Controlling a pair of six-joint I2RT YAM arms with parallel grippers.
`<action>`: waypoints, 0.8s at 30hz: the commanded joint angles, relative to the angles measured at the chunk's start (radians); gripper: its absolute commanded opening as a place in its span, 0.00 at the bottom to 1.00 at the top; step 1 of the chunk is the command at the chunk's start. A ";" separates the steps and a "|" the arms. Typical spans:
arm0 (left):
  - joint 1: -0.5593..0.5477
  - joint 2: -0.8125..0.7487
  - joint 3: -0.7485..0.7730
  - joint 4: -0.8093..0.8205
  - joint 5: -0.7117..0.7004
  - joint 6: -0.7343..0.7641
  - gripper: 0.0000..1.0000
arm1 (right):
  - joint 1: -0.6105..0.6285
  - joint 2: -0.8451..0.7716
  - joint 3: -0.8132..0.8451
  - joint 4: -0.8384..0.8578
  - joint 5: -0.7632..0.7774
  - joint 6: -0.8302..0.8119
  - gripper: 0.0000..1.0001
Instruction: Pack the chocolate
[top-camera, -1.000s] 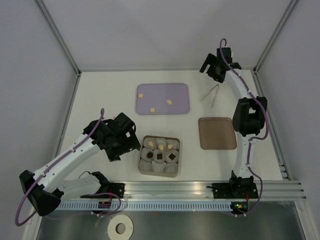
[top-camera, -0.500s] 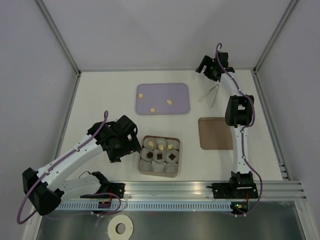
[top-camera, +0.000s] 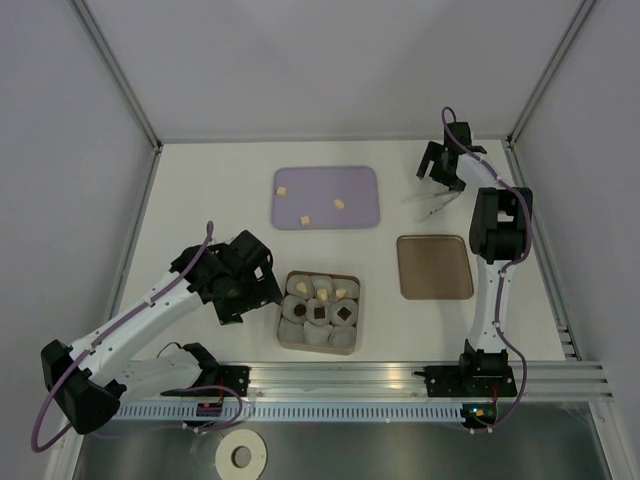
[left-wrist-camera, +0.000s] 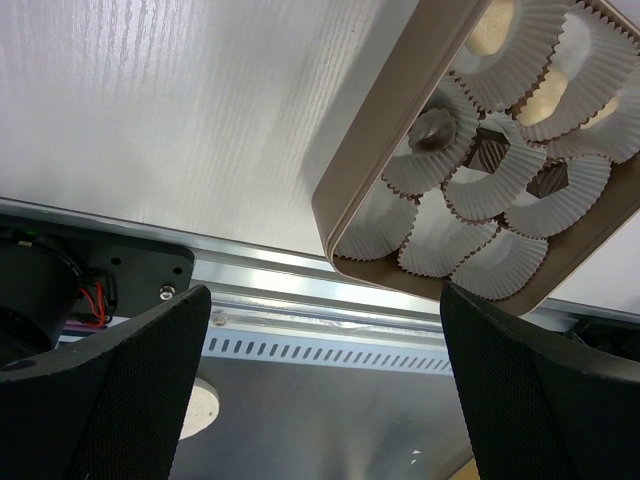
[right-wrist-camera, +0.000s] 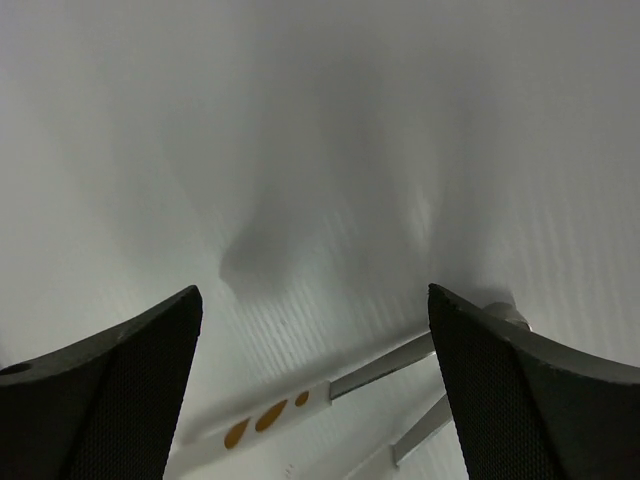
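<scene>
The tongs (right-wrist-camera: 382, 366) lie crosswise under my right gripper's fingers, so I should back it away, turn it in line with the tongs and close it around both arms (right-wrist-camera: 308, 400).
Three cream chocolate pieces (top-camera: 306, 219) lie on the purple tray (top-camera: 360, 180). The tan box (top-camera: 357, 300) of white paper cups holds cream pieces (top-camera: 322, 294) in its back row and dark pieces (top-camera: 320, 312) in its middle row. The left wrist view shows the box (left-wrist-camera: 385, 110) and a dark piece (left-wrist-camera: 490, 155) in it. My left gripper (top-camera: 250, 298) (left-wrist-camera: 325, 290) hangs open and empty just left of the box. My right gripper (top-camera: 441, 170) (right-wrist-camera: 312, 300) is open above metal tongs (top-camera: 425, 203) (right-wrist-camera: 385, 365), with nothing between its fingers.
The flat brown lid (top-camera: 434, 267) lies right of the box. The tongs have a white handle with orange dots (right-wrist-camera: 260, 420). A metal rail (top-camera: 340, 378) (left-wrist-camera: 290, 300) runs along the near edge. Grey walls close in the back and both sides.
My right gripper has swung from the back wall towards the near side and now sits over the tongs. The left arm has barely shifted.
</scene>
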 joint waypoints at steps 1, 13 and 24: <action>-0.004 -0.029 0.000 0.026 0.004 0.028 1.00 | -0.047 -0.174 -0.155 -0.037 0.008 -0.030 0.98; -0.004 -0.076 -0.026 0.032 0.018 0.028 1.00 | -0.063 -0.496 -0.507 -0.025 -0.267 -0.111 0.98; -0.004 -0.153 -0.082 0.032 0.041 0.010 1.00 | 0.058 -0.662 -0.608 -0.152 -0.052 -0.370 0.98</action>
